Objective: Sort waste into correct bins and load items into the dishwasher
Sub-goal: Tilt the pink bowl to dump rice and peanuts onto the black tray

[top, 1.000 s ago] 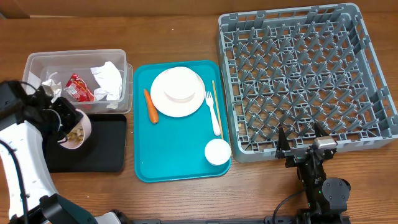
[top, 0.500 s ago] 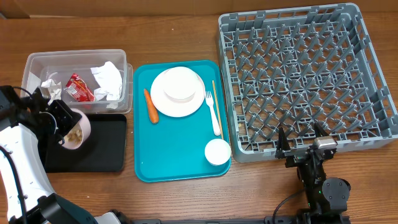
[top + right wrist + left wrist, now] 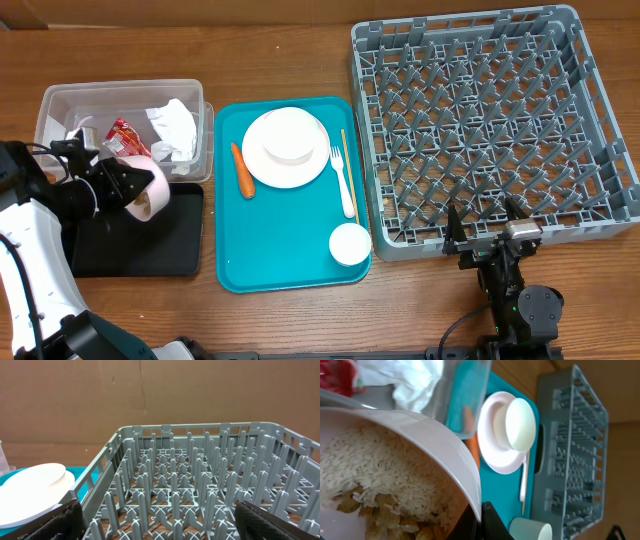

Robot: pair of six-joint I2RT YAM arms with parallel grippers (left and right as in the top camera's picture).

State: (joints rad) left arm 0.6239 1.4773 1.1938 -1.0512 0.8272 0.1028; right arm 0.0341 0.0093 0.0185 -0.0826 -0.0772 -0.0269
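Observation:
Rice and beige food bits point(image 3: 390, 470) are in the pale-pink bowl. My left gripper should tilt the bowl more steeply over the black tray point(image 3: 150, 245) before it carries the bowl away.
My left gripper point(image 3: 118, 190) is shut on the rim of a pale-pink bowl point(image 3: 145, 187), tipped on its side over the black tray point(image 3: 150, 250). In the left wrist view the bowl point(image 3: 435, 445) holds rice and beige food bits point(image 3: 375, 485). The clear tub point(image 3: 60, 105) holds napkins point(image 3: 172, 125) and a red wrapper point(image 3: 128, 140). A carrot point(image 3: 242, 170), a plate with a bowl on it point(image 3: 287, 147), a fork point(image 3: 343, 182), a stick point(image 3: 348, 160) and a cup point(image 3: 350, 243) lie on the teal tray point(image 3: 290, 250). My right gripper point(image 3: 490, 240) is open at the grey rack's point(image 3: 480, 120) front edge.
The rack fills the right half of the wooden table, its pegs upright in the right wrist view point(image 3: 190, 485). The tub and the black tray stand at the left, close to the teal tray.
My left gripper has tipped the bowl from nearly upright onto its side, with its mouth now facing left and down over the black tray. The right arm has not moved.

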